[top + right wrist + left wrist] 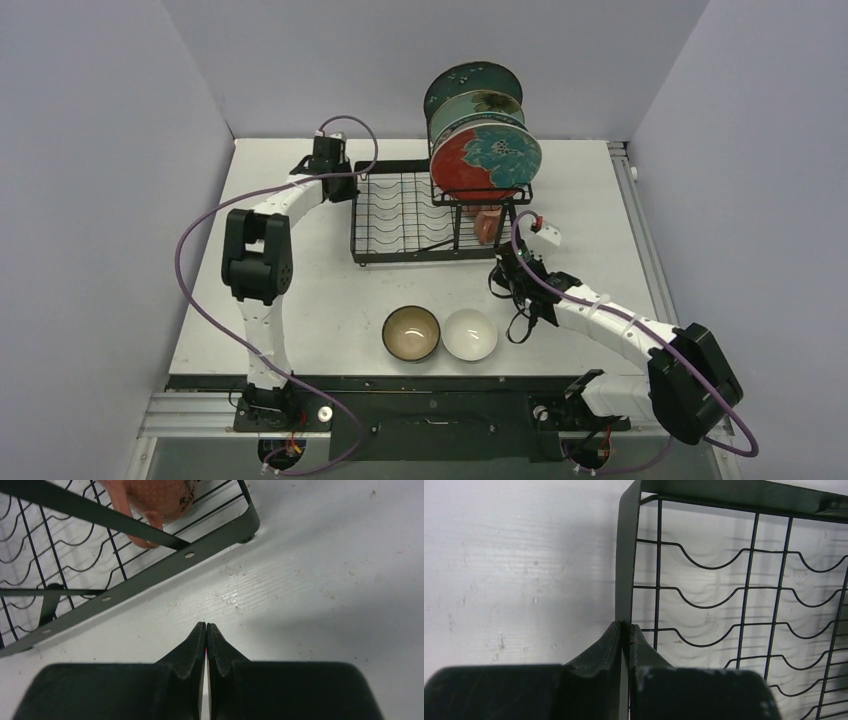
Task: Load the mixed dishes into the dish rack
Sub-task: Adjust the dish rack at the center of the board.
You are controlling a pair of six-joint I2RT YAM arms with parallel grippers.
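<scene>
The rack's empty grid should now swing over clear table [384, 285] toward the brown bowl until it faces the bowls, as my left gripper pinches the rack's rim [353, 228].
The black wire dish rack [400, 215] stands mid-table. Four plates stand upright on its raised right part: dark teal [470, 82] at the back, light green with a flower [482, 108], one mostly hidden, and red-orange [480, 165] in front. A pink mug [489, 222] [160, 500] sits below them. A brown bowl [411, 333] and a small white bowl [469, 334] rest side by side on the table near the front. My left gripper [350, 186] [625, 625] is shut on the rack's left rim [626, 580]. Empty and shut, my right gripper [503, 265] [206, 625] hovers over the table by the rack's near right corner [245, 530].
The rack's flat grid tray [744, 605] holds nothing on its left half. Grey walls close in the table on the left, back and right. Purple cables loop off both arms.
</scene>
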